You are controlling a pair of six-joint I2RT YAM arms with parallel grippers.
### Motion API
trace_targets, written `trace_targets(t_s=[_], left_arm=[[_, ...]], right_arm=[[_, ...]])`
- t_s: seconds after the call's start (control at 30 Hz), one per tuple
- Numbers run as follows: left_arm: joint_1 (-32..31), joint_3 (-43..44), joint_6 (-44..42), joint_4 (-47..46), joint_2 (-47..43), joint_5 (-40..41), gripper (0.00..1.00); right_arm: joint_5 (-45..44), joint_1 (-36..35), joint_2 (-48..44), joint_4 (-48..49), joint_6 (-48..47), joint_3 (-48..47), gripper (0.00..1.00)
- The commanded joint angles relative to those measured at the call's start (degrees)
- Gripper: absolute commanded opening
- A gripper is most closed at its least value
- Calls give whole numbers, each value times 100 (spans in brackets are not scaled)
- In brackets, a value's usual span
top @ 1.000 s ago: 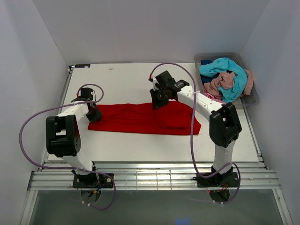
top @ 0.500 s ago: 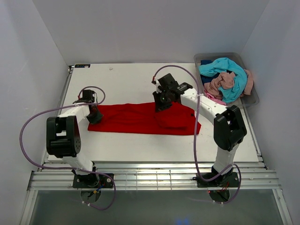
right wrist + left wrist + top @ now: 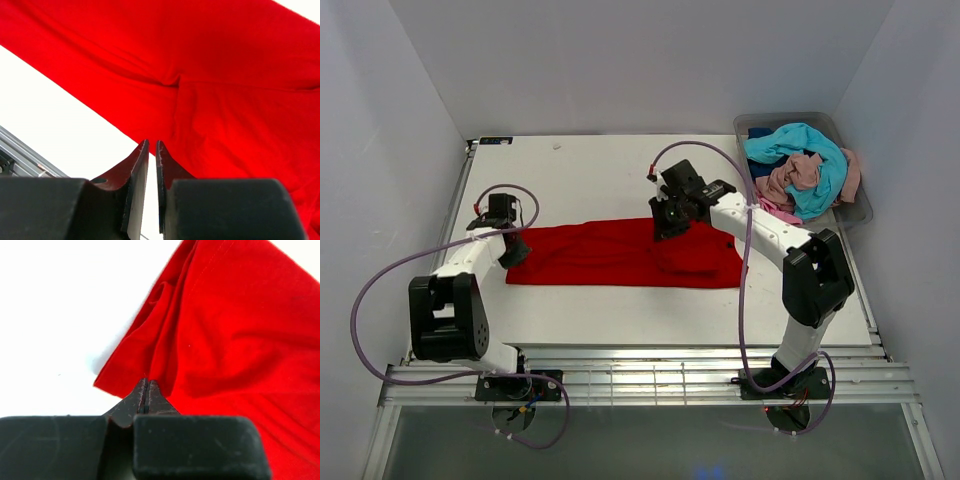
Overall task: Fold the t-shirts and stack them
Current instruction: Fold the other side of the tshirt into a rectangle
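My left gripper needs to push down farther in on the flat cloth (image 3: 186, 364) while my right gripper straightens the red t-shirt's other end, because pleats bunch at the red t-shirt's end (image 3: 163, 337).
The bright red t-shirt (image 3: 610, 255) lies flat as a long band across the middle of the table. My left gripper (image 3: 513, 250) is at its left end. In the left wrist view the jaws (image 3: 146, 381) are pressed together at the cloth's edge (image 3: 240, 325), and pleats run into the tips. My right gripper (image 3: 663, 228) is at the shirt's far edge, right of centre. In the right wrist view its jaws (image 3: 152, 142) stand a thin slit apart over the near edge of the cloth (image 3: 200, 60), with bare table showing between them.
A clear grey bin (image 3: 855, 212) at the back right holds a heap of tees: turquoise (image 3: 800, 140), dusty pink (image 3: 795, 175), dark blue (image 3: 760, 132) and a strip of bright pink (image 3: 775, 207). White table (image 3: 600, 170) lies behind the shirt. Metal rails (image 3: 620, 375) run along the near edge.
My left gripper has shifted slightly left and the shirt's left end went with it. My right gripper has moved a little right. The shirt's right end has stayed much as it was.
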State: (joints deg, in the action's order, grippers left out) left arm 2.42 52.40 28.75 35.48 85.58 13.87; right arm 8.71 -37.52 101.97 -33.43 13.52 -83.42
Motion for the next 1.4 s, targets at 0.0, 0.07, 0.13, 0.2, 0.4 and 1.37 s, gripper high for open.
trace_targets(t_s=[0.0, 0.07, 0.13, 0.2, 0.4, 1.37], left_arm=[[-4, 51, -1, 152, -454, 300, 4], [-4, 25, -27, 169, -498, 388, 5], [5, -45, -54, 178, -420, 450, 5], [40, -90, -72, 187, -323, 450, 3], [49, -239, -10, -199, -507, -443, 0], [-31, -819, -89, -1264, -463, -1089, 0]], right_arm=[[-1, -1, -213, 170, 81, 159, 17], [43, -1, -195, 179, 90, 194, 17], [69, -10, -187, 179, 107, 229, 17], [61, -10, -213, 197, 125, 247, 17], [-1, -10, -310, 223, 116, 388, 17], [52, -1, -222, 188, 160, 370, 15]])
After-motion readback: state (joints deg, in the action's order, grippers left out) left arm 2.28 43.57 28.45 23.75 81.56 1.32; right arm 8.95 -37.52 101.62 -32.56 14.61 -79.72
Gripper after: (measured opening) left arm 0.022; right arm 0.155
